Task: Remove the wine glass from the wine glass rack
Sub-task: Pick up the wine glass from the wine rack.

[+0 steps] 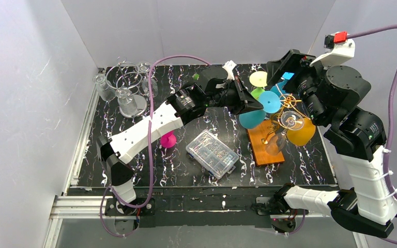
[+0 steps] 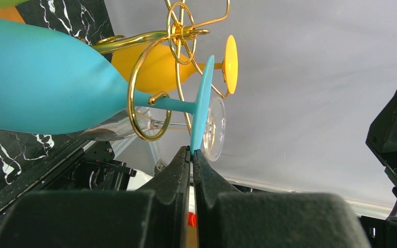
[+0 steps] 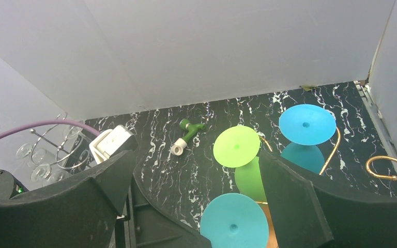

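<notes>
My left gripper should gently move the teal wine glass's stem toward the rack's middle (image 2: 181, 33) before it pulls away, because the stem rests against the gold loop's curled end (image 2: 155, 98).
The wine glass rack (image 1: 285, 103) is golden curled wire on an orange-brown wooden base (image 1: 261, 147), right of centre. Coloured glasses hang from it upside down: teal (image 1: 270, 102), green (image 1: 258, 79), orange (image 1: 302, 134) and a clear one (image 1: 292, 120). My left gripper (image 1: 255, 103) is shut on the rim of the teal wine glass's foot (image 2: 202, 103); its stem still sits in a gold loop (image 2: 147, 111) of the rack (image 2: 181, 31). My right gripper (image 1: 284, 70) hovers open and empty above the rack's back, over the teal foot (image 3: 234, 222).
A clear plastic compartment box (image 1: 212, 153) lies at front centre, with a pink glass (image 1: 168, 139) to its left. A silver wire rack with clear glasses (image 1: 126, 88) stands at back left. A green-and-white small part (image 3: 188, 135) lies near the back wall. Grey walls enclose the table.
</notes>
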You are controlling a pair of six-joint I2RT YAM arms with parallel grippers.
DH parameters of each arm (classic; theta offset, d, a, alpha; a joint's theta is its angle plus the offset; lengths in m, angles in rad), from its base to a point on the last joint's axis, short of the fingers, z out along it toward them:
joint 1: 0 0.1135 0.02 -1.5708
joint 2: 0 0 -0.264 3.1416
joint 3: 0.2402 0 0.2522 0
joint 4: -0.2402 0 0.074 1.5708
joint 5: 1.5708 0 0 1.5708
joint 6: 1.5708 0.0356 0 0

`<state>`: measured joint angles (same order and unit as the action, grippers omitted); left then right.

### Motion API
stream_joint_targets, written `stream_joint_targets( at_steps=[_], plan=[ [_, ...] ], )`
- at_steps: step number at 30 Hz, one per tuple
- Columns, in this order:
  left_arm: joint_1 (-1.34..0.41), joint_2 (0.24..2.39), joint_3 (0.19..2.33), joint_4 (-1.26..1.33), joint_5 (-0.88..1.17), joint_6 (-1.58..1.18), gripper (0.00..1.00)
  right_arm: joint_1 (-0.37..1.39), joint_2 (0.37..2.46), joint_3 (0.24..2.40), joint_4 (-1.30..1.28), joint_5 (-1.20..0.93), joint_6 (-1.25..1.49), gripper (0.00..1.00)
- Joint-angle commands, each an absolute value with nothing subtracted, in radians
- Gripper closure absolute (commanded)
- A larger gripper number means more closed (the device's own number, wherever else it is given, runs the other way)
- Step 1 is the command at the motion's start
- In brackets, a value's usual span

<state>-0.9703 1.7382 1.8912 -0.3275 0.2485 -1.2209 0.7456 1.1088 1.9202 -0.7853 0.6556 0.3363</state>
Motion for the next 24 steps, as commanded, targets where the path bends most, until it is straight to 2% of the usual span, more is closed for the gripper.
stream_joint_targets(
  at_steps=[1, 15, 24],
  plan=[
    [-0.955, 1.663, 1.849, -0.286, 0.237, -1.243, 1.00, 0.742, 1.103, 1.916, -0.739, 0.684, 0.330, 0.00],
    [-0.928, 1.600, 1.767, -0.247, 0.244, -1.253, 1.00, 0.742, 1.119, 1.906, -0.724, 0.680, 0.326, 0.00],
    [-0.891, 1.619, 1.792, -0.241, 0.275, -1.267, 1.00, 0.742, 1.130, 1.910, -0.723, 0.683, 0.319, 0.00]
  ],
)
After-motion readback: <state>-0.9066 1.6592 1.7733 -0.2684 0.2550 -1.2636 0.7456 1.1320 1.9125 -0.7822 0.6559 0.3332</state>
